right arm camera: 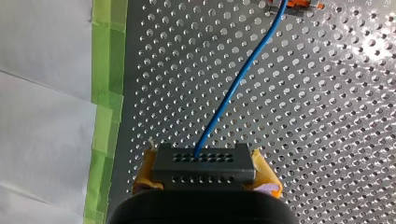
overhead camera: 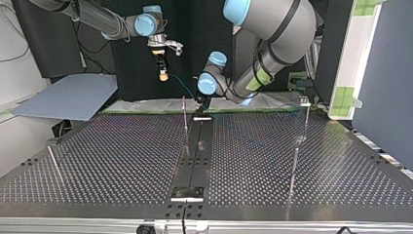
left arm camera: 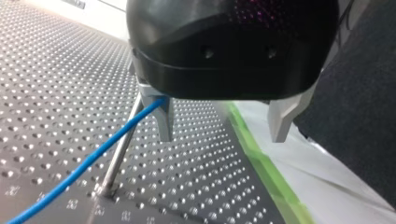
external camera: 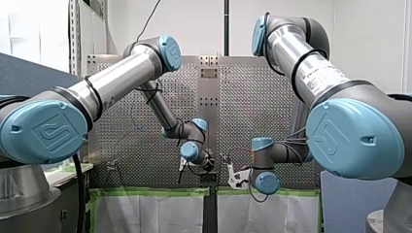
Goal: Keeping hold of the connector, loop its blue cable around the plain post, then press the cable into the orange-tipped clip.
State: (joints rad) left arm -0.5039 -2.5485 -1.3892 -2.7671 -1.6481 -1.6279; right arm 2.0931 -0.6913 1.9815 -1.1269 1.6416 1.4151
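Observation:
The blue cable [right arm camera: 244, 70] comes out of the connector in a smooth arc [right arm camera: 213, 121]. The cable will keep that curve near the connector when I carry it.
My right gripper [right arm camera: 204, 173] is shut on the dark grey connector [right arm camera: 203, 164], its yellow pads [right arm camera: 267, 176] on either side. The blue cable [right arm camera: 238, 84] leaves the connector and runs over the perforated plate to an orange-tipped clip [right arm camera: 299, 4]. In the top view my right gripper [overhead camera: 164, 74] hangs above the table's far edge, and the cable [overhead camera: 182, 87] slopes down toward my left gripper [overhead camera: 201, 108]. My left gripper [left arm camera: 223, 128] is open, low over the plate, with nothing between its fingers. The cable [left arm camera: 84, 165] passes beside one finger [left arm camera: 163, 119] and crosses a plain metal post [left arm camera: 119, 156].
Thin upright posts [overhead camera: 294, 165] stand at the top view's right and one [overhead camera: 53, 163] at its left. A dark rail [overhead camera: 195, 156] runs down the plate's middle. Green tape [left arm camera: 261, 158] and white sheeting edge the plate beside my left gripper.

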